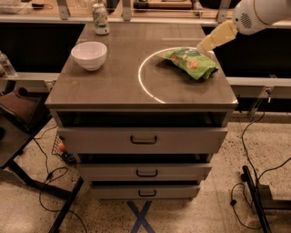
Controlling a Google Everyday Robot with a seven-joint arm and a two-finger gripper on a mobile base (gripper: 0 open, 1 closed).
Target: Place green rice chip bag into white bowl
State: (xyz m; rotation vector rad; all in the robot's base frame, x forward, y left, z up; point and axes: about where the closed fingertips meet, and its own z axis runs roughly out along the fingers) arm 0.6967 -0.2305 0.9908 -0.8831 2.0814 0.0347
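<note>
My gripper is to lift the green rice chip bag [188, 62], which should bunch at the grip and droop below, since its crinkled surface ends in thin corners [201, 76].
The green rice chip bag [190, 62] lies crinkled on the right side of the grey cabinet top [118, 86], inside a bright ring of light. The white bowl [89, 55] stands upright and empty at the left of the top, far from the bag. My gripper [202, 47] comes in from the upper right on a white arm [257, 13]. Its cream tip hovers just above the bag's back right edge and holds nothing.
A green-and-white drink can [100, 19] stands at the back left of the top. Three drawers [143, 139] sit below the top, slightly pulled out. A water bottle [5, 63] stands on a shelf at the left. Cables and stands lie on the floor at both sides.
</note>
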